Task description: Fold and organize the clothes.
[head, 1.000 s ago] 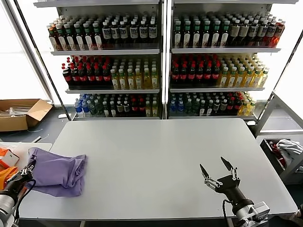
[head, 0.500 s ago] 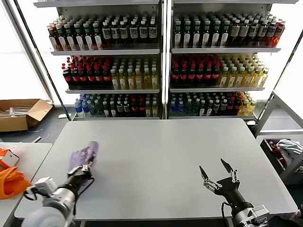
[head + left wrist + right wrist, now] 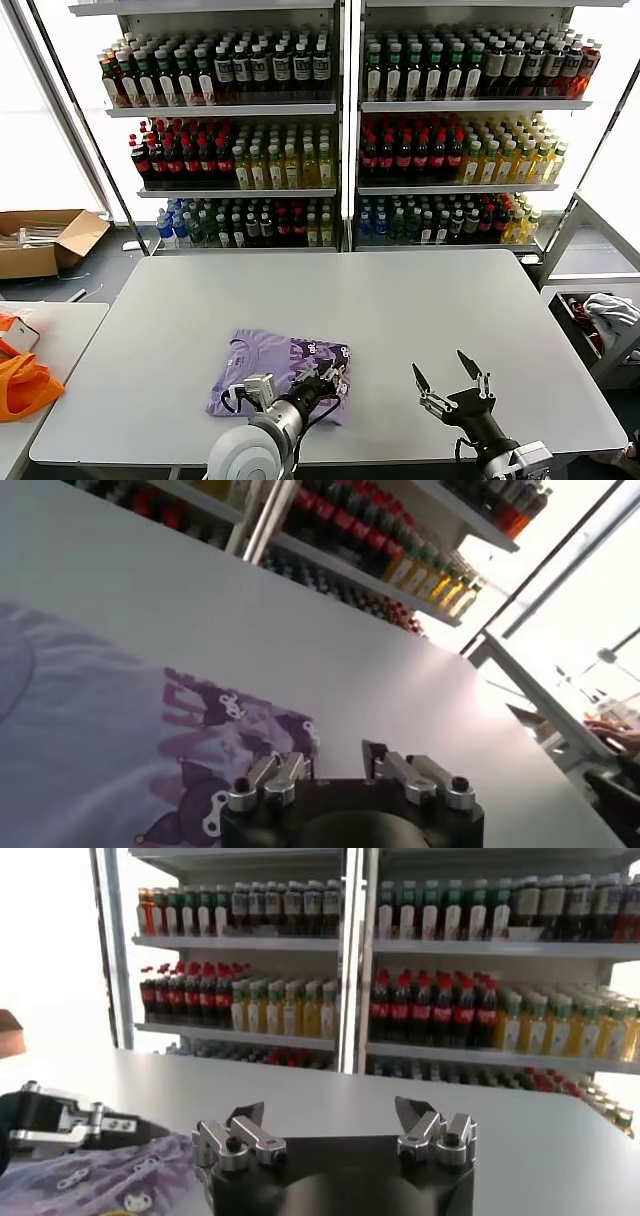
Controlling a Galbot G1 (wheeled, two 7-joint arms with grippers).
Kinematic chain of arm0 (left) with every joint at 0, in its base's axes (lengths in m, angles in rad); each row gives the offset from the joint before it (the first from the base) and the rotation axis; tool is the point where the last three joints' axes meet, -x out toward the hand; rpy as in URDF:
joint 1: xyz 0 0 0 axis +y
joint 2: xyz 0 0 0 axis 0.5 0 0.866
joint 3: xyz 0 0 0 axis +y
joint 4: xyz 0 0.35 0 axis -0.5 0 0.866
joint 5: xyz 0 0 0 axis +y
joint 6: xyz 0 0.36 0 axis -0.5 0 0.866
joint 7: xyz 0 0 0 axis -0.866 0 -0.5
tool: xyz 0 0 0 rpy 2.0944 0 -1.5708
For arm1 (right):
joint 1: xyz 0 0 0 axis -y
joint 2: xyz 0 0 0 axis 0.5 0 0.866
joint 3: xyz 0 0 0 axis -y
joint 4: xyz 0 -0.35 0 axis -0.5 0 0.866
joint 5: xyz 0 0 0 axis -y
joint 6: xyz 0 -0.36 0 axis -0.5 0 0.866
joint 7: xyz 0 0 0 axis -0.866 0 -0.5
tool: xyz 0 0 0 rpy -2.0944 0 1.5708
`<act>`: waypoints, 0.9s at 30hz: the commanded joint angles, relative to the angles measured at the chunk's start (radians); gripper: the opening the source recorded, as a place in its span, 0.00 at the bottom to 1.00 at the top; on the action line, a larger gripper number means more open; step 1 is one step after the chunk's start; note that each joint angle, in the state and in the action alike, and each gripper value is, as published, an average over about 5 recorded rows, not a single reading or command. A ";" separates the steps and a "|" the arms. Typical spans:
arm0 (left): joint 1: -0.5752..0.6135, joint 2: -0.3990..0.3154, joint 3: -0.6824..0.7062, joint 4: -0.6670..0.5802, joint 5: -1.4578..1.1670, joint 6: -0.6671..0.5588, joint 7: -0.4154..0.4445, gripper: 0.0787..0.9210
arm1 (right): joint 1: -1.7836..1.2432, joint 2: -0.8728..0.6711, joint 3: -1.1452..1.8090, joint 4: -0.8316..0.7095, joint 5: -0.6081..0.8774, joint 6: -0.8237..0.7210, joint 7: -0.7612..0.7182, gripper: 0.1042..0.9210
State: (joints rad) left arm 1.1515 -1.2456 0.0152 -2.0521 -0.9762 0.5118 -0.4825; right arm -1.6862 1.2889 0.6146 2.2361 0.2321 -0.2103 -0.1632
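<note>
The lavender T-shirt is too far over on my left gripper's side. My right gripper should grab the graphic edge and drag the T-shirt toward the middle of the table.
The lavender T-shirt lies flat on the grey table near its front middle, with the dark purple graphic facing up. My left gripper is low over the shirt's right edge, jaws apart, with nothing between them. In the left wrist view the shirt's graphic lies beside my left gripper. My right gripper is open and empty above the table, to the right of the shirt. In the right wrist view my right gripper is open, with the shirt and the left gripper off to one side.
Shelves of bottles stand behind the table. An orange bag lies on a side table at the left, with a cardboard box on the floor behind it. A white-grey cloth bundle sits in a bin at the right.
My left arm has carried the shirt from the table's left edge to the front middle, where it now lies spread flat. My right gripper has shifted slightly left.
</note>
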 commanded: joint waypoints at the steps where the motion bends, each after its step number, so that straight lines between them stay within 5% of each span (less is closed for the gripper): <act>1: -0.101 0.039 -0.104 -0.078 -0.121 -0.045 0.061 0.40 | 0.108 -0.021 -0.301 -0.090 0.183 -0.213 0.164 0.88; 10: 0.006 0.131 -0.344 -0.171 -0.039 -0.094 0.151 0.71 | 0.258 0.010 -0.498 -0.250 0.367 -0.272 0.235 0.88; 16: 0.081 0.126 -0.382 -0.228 -0.033 -0.103 0.183 0.87 | 0.336 0.071 -0.556 -0.331 0.421 -0.285 0.298 0.87; 27: 0.130 0.105 -0.359 -0.251 -0.032 -0.104 0.165 0.88 | 0.304 0.056 -0.495 -0.250 0.308 -0.230 0.279 0.50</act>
State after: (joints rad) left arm 1.2272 -1.1524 -0.2903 -2.2609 -1.0140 0.4199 -0.3368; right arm -1.4138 1.3367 0.1510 1.9873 0.5867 -0.4504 0.1011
